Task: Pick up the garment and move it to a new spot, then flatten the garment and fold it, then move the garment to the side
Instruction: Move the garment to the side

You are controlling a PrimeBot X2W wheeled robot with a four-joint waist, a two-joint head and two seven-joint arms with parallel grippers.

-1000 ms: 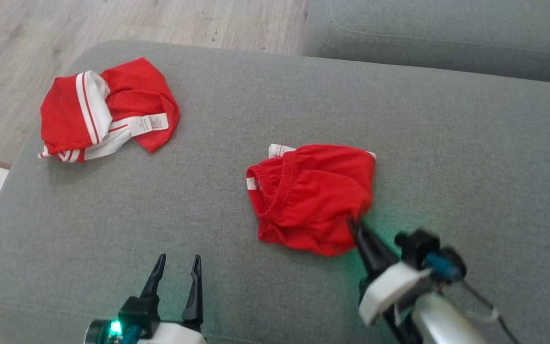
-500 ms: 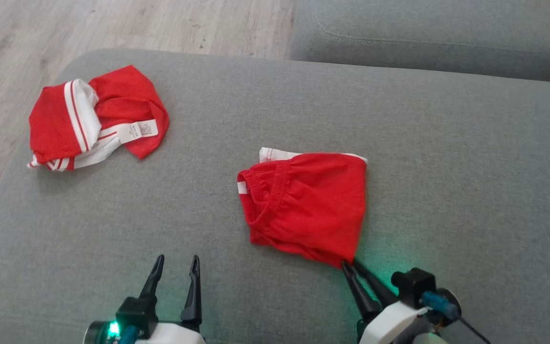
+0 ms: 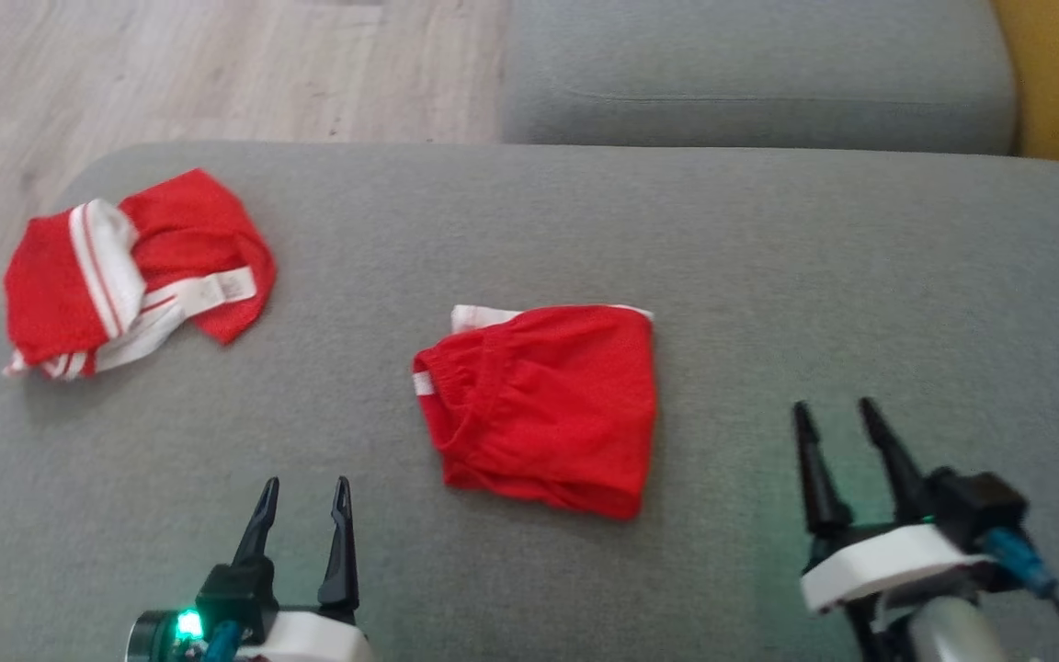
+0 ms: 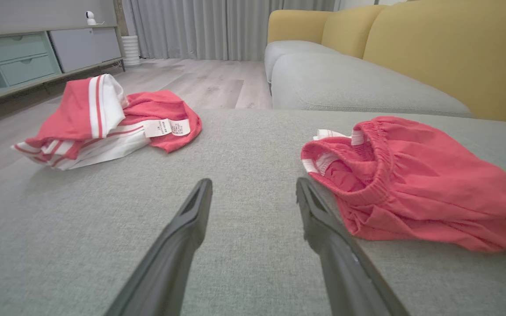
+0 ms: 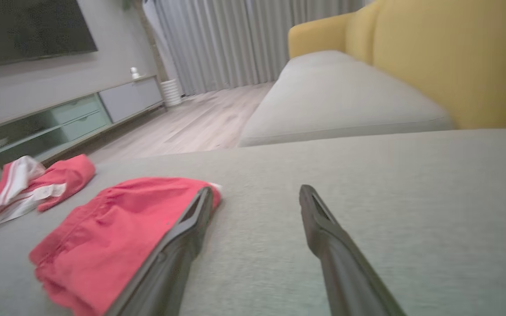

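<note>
The edge of the garment point(image 3: 550, 410) near the robot's right gripper is a smooth closed fold point(image 3: 649, 410), so the garment should come along as one folded packet when the robot pulls it.
The garment point(image 3: 548, 409), red shorts with white trim, lies folded flat in the middle of the grey cushion point(image 3: 814, 267). My right gripper point(image 3: 833, 405) stands open to its right, clear of the cloth, with nothing between its fingers. In the right wrist view the garment point(image 5: 117, 224) lies left of the open right gripper point(image 5: 256, 189). My left gripper point(image 3: 305, 483) is open near the front edge, to the left of and below the garment. In the left wrist view the garment point(image 4: 415, 175) lies just right of the open left gripper point(image 4: 254, 182).
A second red garment with white stripes point(image 3: 125, 267) lies crumpled at the cushion's far left corner. Behind are another grey seat cushion point(image 3: 750, 74), a yellow backrest point(image 3: 1058, 74) and wooden floor point(image 3: 217, 64). A low cabinet point(image 4: 20, 57) stands across the room.
My right gripper has let go of the garment's near right corner, opened and moved off to the right. The garment now lies flat. The head camera has shifted; the left gripper has stayed open.
</note>
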